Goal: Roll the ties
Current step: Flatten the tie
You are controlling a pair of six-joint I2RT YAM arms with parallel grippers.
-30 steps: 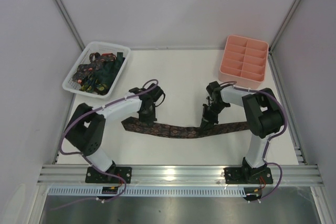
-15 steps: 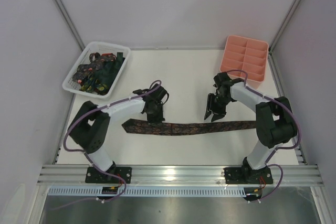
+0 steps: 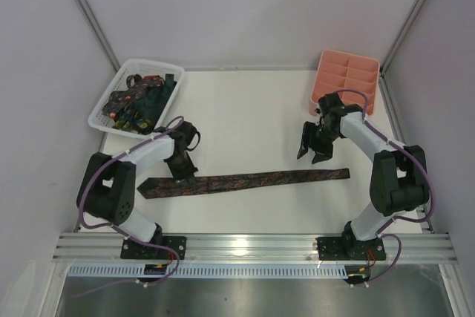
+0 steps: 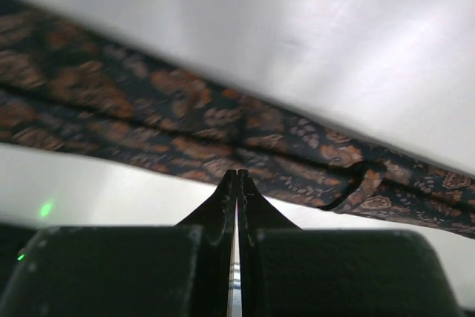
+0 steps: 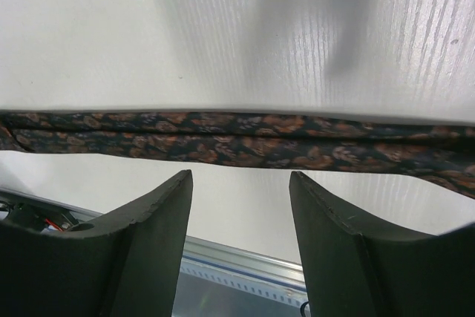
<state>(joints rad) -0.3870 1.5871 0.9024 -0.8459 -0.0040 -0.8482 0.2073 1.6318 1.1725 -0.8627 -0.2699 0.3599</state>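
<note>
I can see that the tie's narrow end (image 3: 344,174) is far from my left gripper. Next, my right gripper pulls that end inward while my left gripper comes across, before rolling.
One brown patterned tie (image 3: 252,180) lies stretched flat across the near part of the table, its pointed end at the left. My left gripper (image 3: 184,174) sits on it near that end, shut, its tips (image 4: 237,176) pressing on the tie's fabric (image 4: 185,139) from above. My right gripper (image 3: 313,152) hangs open above the table, a little behind the tie's right part and apart from it. In the right wrist view the tie (image 5: 237,139) runs across beyond my open gripper (image 5: 239,176), with nothing between the fingers. More ties (image 3: 137,102), dark green ones, lie heaped in the basket.
A white lattice basket (image 3: 102,113) stands at the back left. A pink compartment tray (image 3: 338,109) stands at the back right, just behind my right arm. An aluminium rail (image 3: 252,244) runs along the near table edge.
The left gripper has dragged the tie leftward and it now lies straight. The right gripper let go, opened partway and pulled back and right, away from the tie.
</note>
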